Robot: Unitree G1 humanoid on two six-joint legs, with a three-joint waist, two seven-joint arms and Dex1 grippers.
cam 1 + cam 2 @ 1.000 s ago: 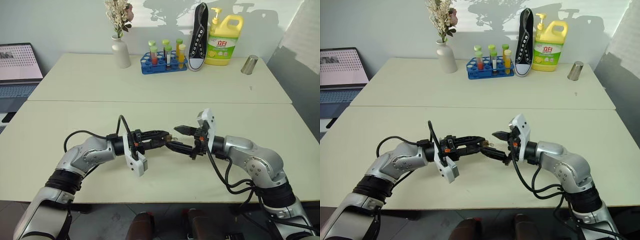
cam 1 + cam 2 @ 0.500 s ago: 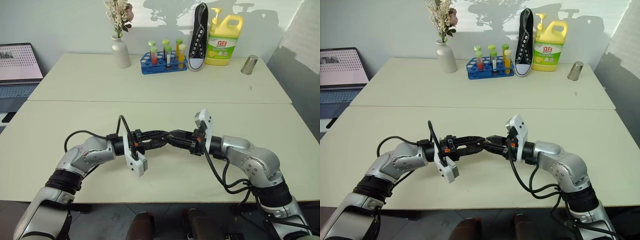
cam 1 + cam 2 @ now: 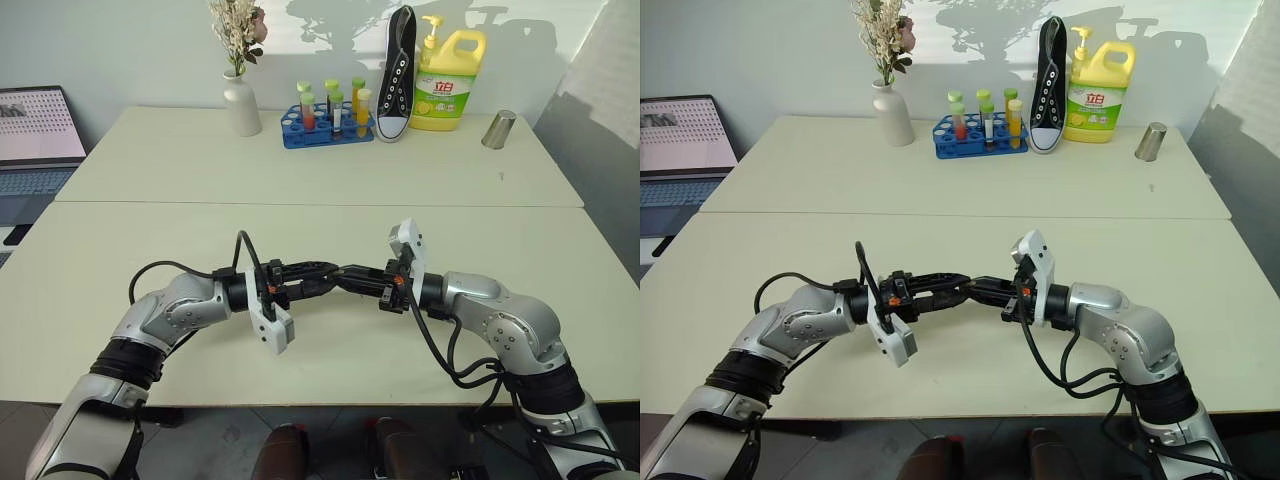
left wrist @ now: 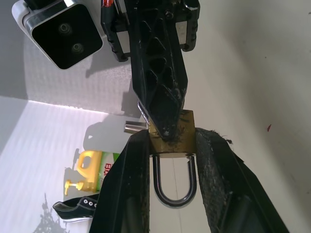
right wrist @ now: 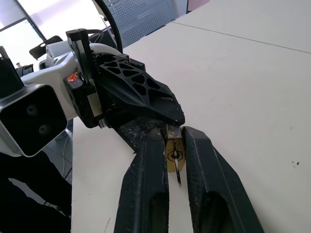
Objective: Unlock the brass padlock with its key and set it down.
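Note:
The shackle points back (image 4: pixel 176 202) between the fingers of my left gripper. Next, my left gripper leaves the padlock to my right gripper, closes, and then pushes the shackle open (image 4: pixel 193 175).
My left gripper (image 4: pixel 172 138) is shut on the brass padlock (image 4: pixel 177 145), gripping the small brass body from both sides, and its silvery shackle (image 4: pixel 173 201) points back toward the wrist. My right gripper (image 5: pixel 176 133) meets it tip to tip above the near table (image 3: pixel 120 250). Its jaws are shut on the padlock's brass body too, across its two broad faces. From the head views both grippers (image 3: pixel 340 276) lie level and point at each other. The padlock is hidden between the black fingers there.
Along the back of the far table stand a white vase of flowers (image 3: pixel 241 103), a blue rack of tubes (image 3: pixel 325 125), a black sneaker (image 3: pixel 396 75), a yellow detergent bottle (image 3: pixel 447 85) and a metal cup (image 3: pixel 498 130). A laptop (image 3: pixel 35 135) sits at the left.
The right gripper's jaws, wide open beside the left fingertips a second ago, have closed on the padlock's body. The left gripper has kept still with the padlock.

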